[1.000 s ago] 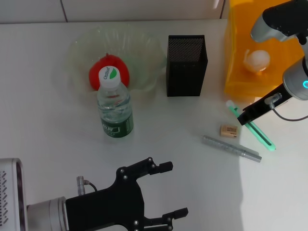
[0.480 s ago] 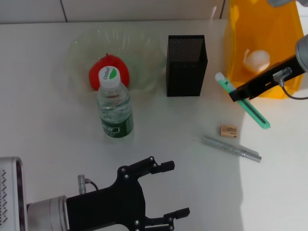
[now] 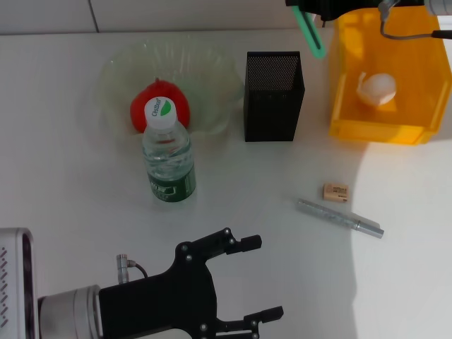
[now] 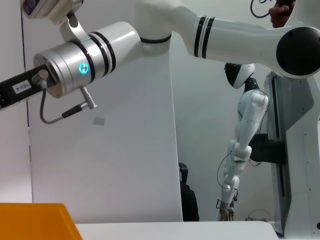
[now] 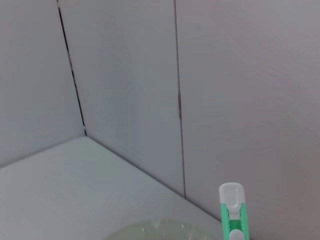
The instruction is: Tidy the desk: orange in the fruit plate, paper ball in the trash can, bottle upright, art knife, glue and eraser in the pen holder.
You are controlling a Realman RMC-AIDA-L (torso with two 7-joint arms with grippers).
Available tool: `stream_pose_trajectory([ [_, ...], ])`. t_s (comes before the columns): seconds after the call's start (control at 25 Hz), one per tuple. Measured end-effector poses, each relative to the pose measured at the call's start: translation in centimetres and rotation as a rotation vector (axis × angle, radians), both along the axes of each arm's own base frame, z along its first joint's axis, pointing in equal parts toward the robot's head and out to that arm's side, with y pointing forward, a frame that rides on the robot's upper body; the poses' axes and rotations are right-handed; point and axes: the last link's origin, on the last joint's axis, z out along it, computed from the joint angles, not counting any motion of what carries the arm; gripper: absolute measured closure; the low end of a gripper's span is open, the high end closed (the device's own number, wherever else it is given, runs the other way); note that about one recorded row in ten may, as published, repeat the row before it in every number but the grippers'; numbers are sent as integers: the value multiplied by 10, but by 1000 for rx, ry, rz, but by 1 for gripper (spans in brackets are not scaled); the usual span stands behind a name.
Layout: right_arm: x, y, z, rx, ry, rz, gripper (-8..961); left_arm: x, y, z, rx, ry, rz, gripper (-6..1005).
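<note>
The art knife's loose end (image 3: 318,49) hangs down near the empty pen holder, so the robot's right gripper should keep going over the pen holder's opening (image 3: 274,70) and let go with that end inside.
My right gripper (image 3: 319,8) is at the top edge of the head view, shut on the green art knife (image 3: 311,35), which hangs slanted above the table, behind the black mesh pen holder (image 3: 274,95). The knife's white-tipped end (image 5: 232,212) shows in the right wrist view. The orange (image 3: 160,106) lies in the clear fruit plate (image 3: 212,70). The bottle (image 3: 168,157) stands upright in front of it. The eraser (image 3: 336,192) and the grey glue stick (image 3: 339,217) lie on the table. The paper ball (image 3: 376,88) sits in the orange trash can (image 3: 381,131). My left gripper (image 3: 258,279) is open near the front edge.
A white wall with seams backs the table. The trash can stands right of the pen holder. The left wrist view shows the right arm (image 4: 85,65) high up and a corner of the trash can (image 4: 35,220).
My right gripper has lifted the art knife from the table beside the eraser, up and back to above the pen holder's far side. The left arm has barely moved.
</note>
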Motion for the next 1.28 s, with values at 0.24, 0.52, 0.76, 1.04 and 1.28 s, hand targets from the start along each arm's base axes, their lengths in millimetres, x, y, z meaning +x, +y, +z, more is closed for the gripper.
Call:
stream_pose_trajectory([
  [0.24, 12, 13, -20, 27, 97, 85, 790, 0, 0, 0, -1, -3, -2, 187],
  [0.52, 31, 15, -40, 44, 136, 154, 790, -1, 0, 0, -3, -1, 1, 187],
  [0.76, 48, 15, -55, 64, 161, 163, 789, -1, -1, 0, -3, -1, 6, 186],
  [1.04, 57, 12, -62, 52, 142, 153, 789, -3, -2, 1, 2, -3, 17, 186],
  [1.28, 62, 9, -62, 51, 145, 148, 715, -3, -1, 1, 2, -1, 17, 187],
])
